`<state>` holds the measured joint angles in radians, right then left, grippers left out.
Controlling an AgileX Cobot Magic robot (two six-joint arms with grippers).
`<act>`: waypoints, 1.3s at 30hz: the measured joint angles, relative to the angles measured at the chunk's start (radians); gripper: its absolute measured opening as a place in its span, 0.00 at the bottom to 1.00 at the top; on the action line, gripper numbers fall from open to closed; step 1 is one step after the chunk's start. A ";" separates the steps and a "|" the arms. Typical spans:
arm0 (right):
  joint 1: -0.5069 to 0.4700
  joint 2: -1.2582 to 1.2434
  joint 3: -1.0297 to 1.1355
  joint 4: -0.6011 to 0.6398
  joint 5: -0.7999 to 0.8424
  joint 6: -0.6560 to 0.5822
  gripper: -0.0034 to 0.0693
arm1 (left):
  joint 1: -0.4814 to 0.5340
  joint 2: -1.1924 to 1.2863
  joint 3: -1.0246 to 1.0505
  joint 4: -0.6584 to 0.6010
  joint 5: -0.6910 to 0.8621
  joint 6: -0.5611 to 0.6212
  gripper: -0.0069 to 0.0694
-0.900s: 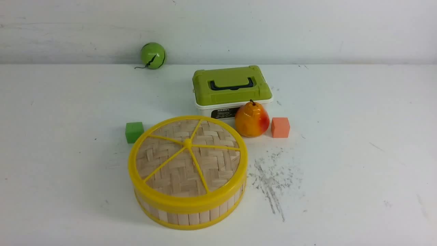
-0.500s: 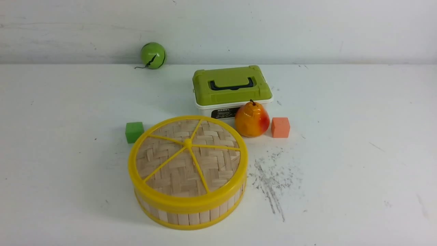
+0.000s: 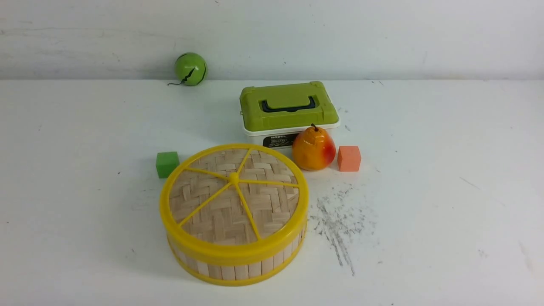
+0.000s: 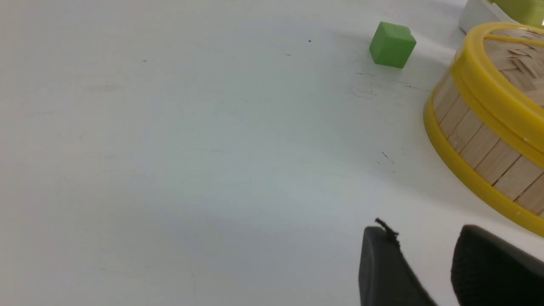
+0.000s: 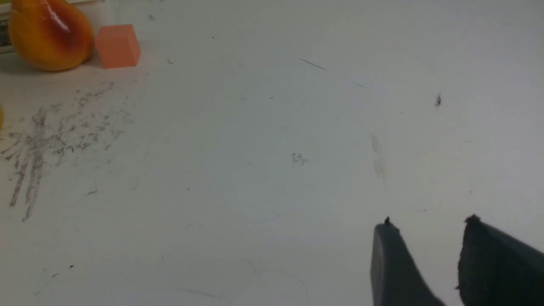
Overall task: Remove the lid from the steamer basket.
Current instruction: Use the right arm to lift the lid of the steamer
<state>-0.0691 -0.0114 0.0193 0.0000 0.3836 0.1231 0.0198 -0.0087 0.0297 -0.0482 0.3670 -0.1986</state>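
I expect the lid to come off and leave the steamer basket standing when I lift the lid's knob [image 3: 234, 178], because the lid's yellow rim [image 3: 235, 251] caps the steamer basket's slatted side.
The steamer basket [image 3: 238, 265] stands near the table's front centre, pale bamboo slats between yellow rims. The lid [image 3: 233, 199] sits flat on top of it, woven bamboo with yellow rim, spokes and centre knob. The left wrist view shows the basket's wall [image 4: 480, 144] and the lid's rim [image 4: 493, 93] off to one side. My left gripper [image 4: 425, 231] is open over bare table a short way from the basket, holding nothing. My right gripper [image 5: 427, 223] is open over bare table, far from the basket, also holding nothing. Neither arm shows in the front view.
A white box with a green hinged lid [image 3: 288, 106] stands behind the basket. A pear [image 3: 313, 148] and an orange cube [image 3: 349, 158] sit to its right front. A green cube [image 3: 167, 164] lies left of the basket, a green ball [image 3: 190, 69] by the back wall.
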 joint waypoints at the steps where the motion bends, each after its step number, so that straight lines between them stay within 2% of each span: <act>1: 0.000 0.000 0.000 0.000 0.000 0.000 0.38 | 0.000 0.000 0.000 0.000 0.000 0.000 0.40; 20: 0.000 0.000 0.000 0.000 0.000 0.000 0.38 | 0.000 0.000 0.000 0.000 0.000 0.000 0.40; 27: 0.000 0.000 0.000 0.101 0.000 0.000 0.38 | 0.000 0.000 0.000 0.000 0.000 0.000 0.40; 30: 0.000 0.000 0.000 0.294 0.006 0.000 0.38 | 0.000 0.000 0.000 0.000 0.000 0.000 0.40; 33: 0.000 0.000 0.003 0.568 0.023 0.020 0.38 | 0.000 0.000 0.000 0.000 0.000 0.000 0.40; 34: 0.000 0.000 0.005 0.588 0.023 0.023 0.38 | 0.000 0.000 0.000 0.000 0.000 0.000 0.40; 35: 0.000 0.000 0.008 0.758 0.026 0.048 0.38 | 0.000 0.000 0.000 0.000 0.000 0.000 0.40; 38: 0.000 0.000 0.008 1.019 0.016 0.070 0.38 | 0.000 0.000 0.000 0.000 0.000 0.000 0.40; 39: 0.000 0.000 0.008 1.028 0.015 0.070 0.38 | 0.000 0.000 0.000 0.000 0.000 0.000 0.40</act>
<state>-0.0691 -0.0114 0.0269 1.0284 0.3984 0.1926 0.0198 -0.0087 0.0297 -0.0482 0.3670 -0.1986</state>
